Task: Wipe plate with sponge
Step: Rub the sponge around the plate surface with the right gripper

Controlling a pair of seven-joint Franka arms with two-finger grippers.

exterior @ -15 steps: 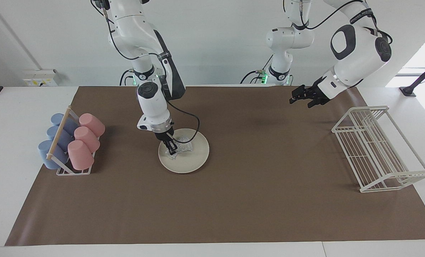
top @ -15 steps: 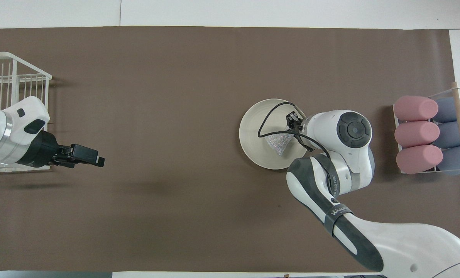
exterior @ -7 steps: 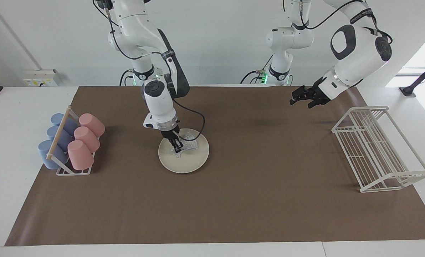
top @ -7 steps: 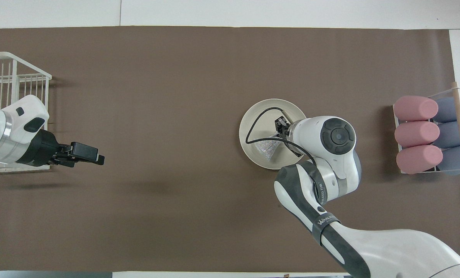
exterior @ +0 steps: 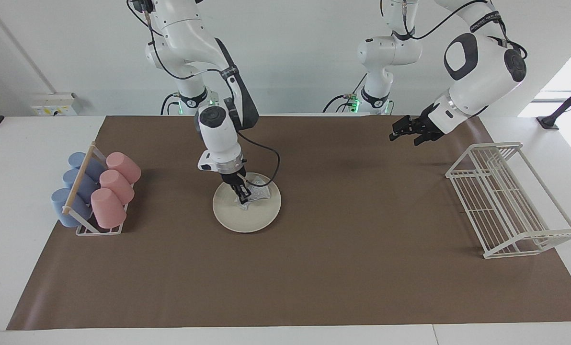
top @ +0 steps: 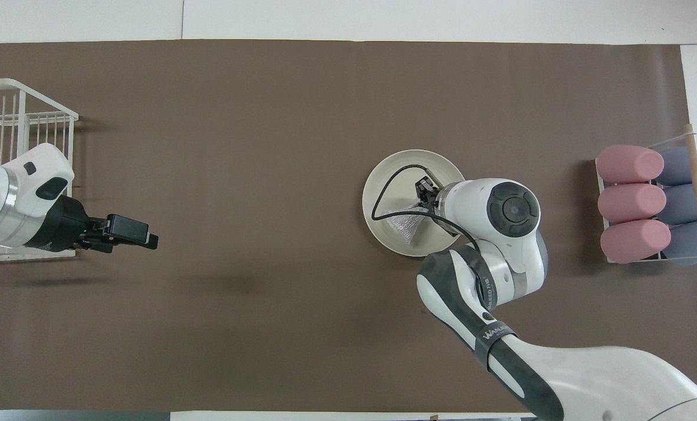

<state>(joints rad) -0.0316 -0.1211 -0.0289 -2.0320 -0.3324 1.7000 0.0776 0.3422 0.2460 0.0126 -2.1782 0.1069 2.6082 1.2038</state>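
Next, my right gripper lifts the crumpled clear plastic (top: 406,225) off the plate and passes it to my left gripper, because my right gripper is holding it far from the white wire rack (top: 27,126).
The cream-white plate (exterior: 247,218) (top: 383,181) lies flat on the brown mat toward the right arm's end of the table. My right gripper (exterior: 243,195) (top: 423,196) points down onto the plate and is shut on the silvery-grey sponge (exterior: 256,192) (top: 404,224), which rests on the plate's surface. My left gripper (exterior: 404,132) (top: 149,241) hangs in the air over the mat beside the white wire rack, empty, and waits there.
A white wire dish rack (exterior: 510,201) (top: 9,117) stands at the left arm's end of the table. A holder with pink cups (exterior: 113,189) (top: 632,202) and blue cups (exterior: 70,191) lying on their sides stands at the right arm's end.
My right gripper has dragged the sponge across the plate, away from the cup holder and toward the middle of the table. The left gripper has not moved.
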